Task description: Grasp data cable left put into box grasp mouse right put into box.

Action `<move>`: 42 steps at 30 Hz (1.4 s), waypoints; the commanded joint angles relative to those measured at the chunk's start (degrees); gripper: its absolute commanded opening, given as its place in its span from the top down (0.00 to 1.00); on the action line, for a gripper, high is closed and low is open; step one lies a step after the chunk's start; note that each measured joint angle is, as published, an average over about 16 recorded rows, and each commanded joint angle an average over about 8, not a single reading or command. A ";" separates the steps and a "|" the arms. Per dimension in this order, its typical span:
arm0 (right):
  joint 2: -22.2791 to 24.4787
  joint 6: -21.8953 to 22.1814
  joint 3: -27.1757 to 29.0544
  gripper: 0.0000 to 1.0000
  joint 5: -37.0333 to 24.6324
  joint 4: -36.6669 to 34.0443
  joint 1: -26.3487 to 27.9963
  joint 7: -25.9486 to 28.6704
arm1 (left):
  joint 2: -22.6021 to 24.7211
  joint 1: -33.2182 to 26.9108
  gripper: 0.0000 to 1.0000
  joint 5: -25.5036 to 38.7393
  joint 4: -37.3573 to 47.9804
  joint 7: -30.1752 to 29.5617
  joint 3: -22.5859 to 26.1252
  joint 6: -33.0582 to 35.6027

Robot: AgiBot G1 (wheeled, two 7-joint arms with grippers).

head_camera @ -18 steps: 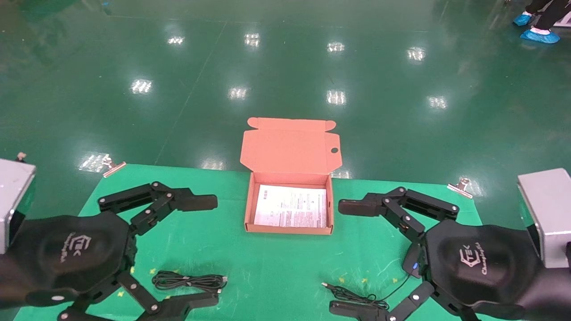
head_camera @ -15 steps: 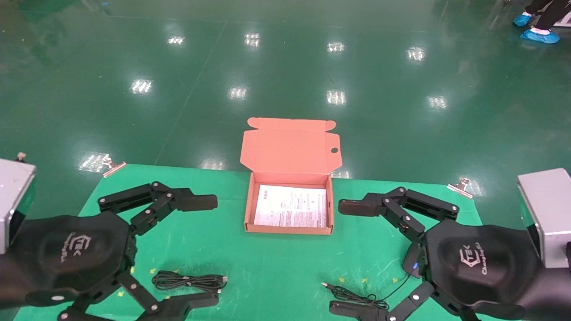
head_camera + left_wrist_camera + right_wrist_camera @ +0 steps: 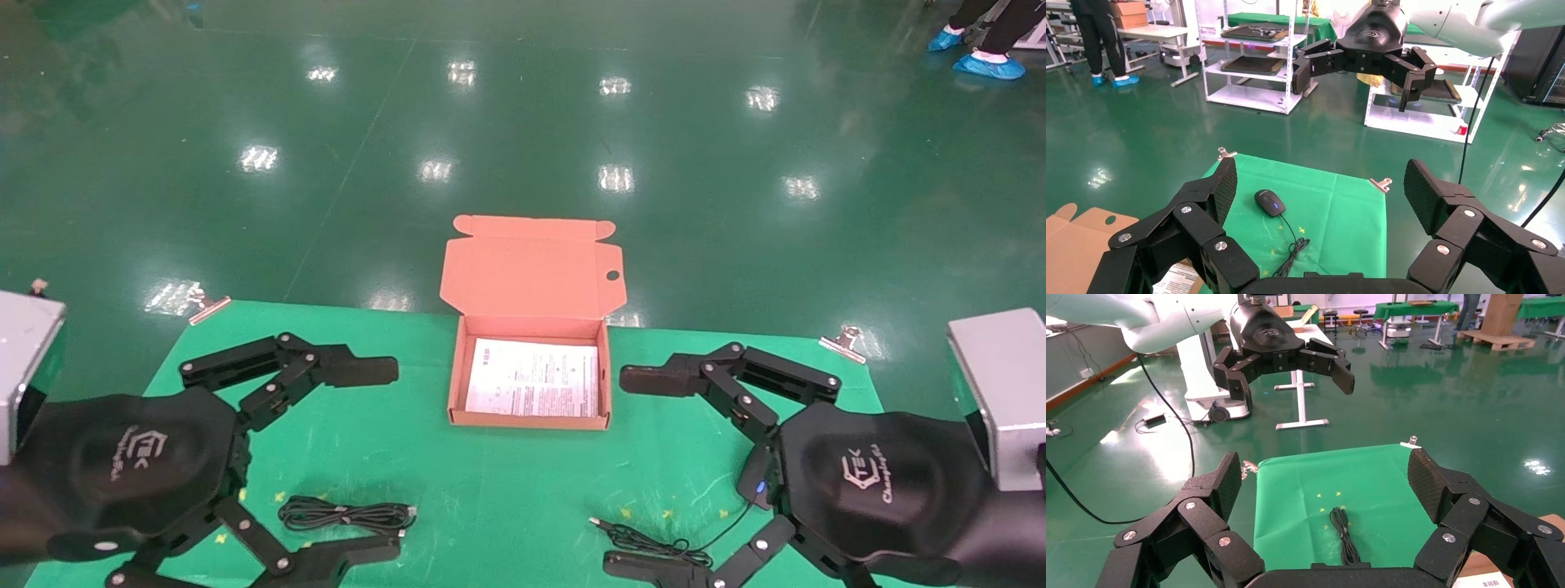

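Observation:
My gripper will carry the data cable [image 3: 380, 516] to the box, and the cable will stay bundled with its loops together, because a small tie [image 3: 343, 513] squeezes the loops at their middle.
The data cable [image 3: 347, 516] lies as a narrow looped bundle on the green cloth at the front left; it also shows in the right wrist view [image 3: 1341, 534]. My left gripper [image 3: 394, 460] hovers over it, open and empty. The mouse [image 3: 756, 482] is mostly hidden under my right gripper [image 3: 617, 472], which is open and empty above it. The mouse shows whole in the left wrist view [image 3: 1269, 203], its blue light lit and its cord [image 3: 1291, 254] bunched beside it. The box [image 3: 531, 420] stands open at the middle back with its lid [image 3: 531, 273] up and a white printed sheet [image 3: 535, 377] inside.
The green cloth [image 3: 507, 490] is held by metal clips at its far corners [image 3: 208, 306] [image 3: 842, 341]. The grey metal boxes at the left edge [image 3: 24, 359] and the right edge [image 3: 1001, 384] are parts of my arms. Shiny green floor lies beyond the table.

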 commanded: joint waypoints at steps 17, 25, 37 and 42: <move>0.02 0.03 -0.20 0.00 -0.68 0.14 0.21 -0.16 | 0.32 -0.37 0.00 0.71 -0.16 0.15 0.42 0.20; -0.74 -2.95 -5.44 0.00 -11.78 1.93 6.40 -1.76 | 1.53 -5.05 0.00 10.34 -0.59 -0.56 5.63 2.83; -5.96 -5.55 -26.79 0.00 -33.49 1.46 23.36 -9.25 | 7.31 -18.47 0.00 35.62 -1.15 1.25 19.92 3.63; -8.02 -5.18 -35.45 0.00 -40.16 -0.13 27.56 -12.03 | 10.64 -20.53 0.00 45.20 -1.27 2.97 24.35 1.83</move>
